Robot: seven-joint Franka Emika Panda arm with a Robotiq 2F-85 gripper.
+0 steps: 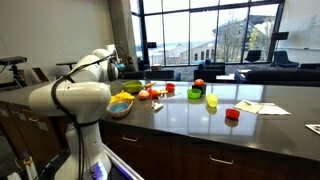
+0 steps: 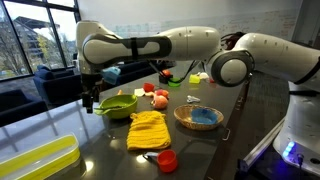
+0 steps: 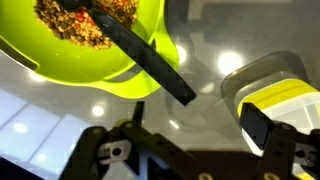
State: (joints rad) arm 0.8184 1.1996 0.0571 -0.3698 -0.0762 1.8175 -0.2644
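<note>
The end of the black utensil's handle (image 3: 184, 94) is past my gripper's open fingers. My gripper should get closer to the green bowl before closing (image 3: 158, 66) around the handle.
In the wrist view a lime green bowl (image 3: 90, 55) holds brown grainy food. A black utensil (image 3: 150, 60) rests in it, and its flat handle sticks out over the rim towards my gripper (image 3: 195, 135). The jaws stand wide apart with only the dark tabletop between them. One black fingertip (image 3: 262, 128) shows at the right, and the handle's end lies just beyond the gap without touching it. In an exterior view the gripper (image 2: 88, 98) hangs low beside the green bowl (image 2: 118, 105).
A clear container with a yellow lid (image 3: 275, 92) sits close to the right finger and also appears at the counter's near corner (image 2: 35, 160). A yellow cloth (image 2: 148, 128), a red cup (image 2: 167, 160), a brown bowl (image 2: 198, 118) and fruit (image 2: 158, 98) lie nearby. A green cup (image 1: 212, 100) stands farther along.
</note>
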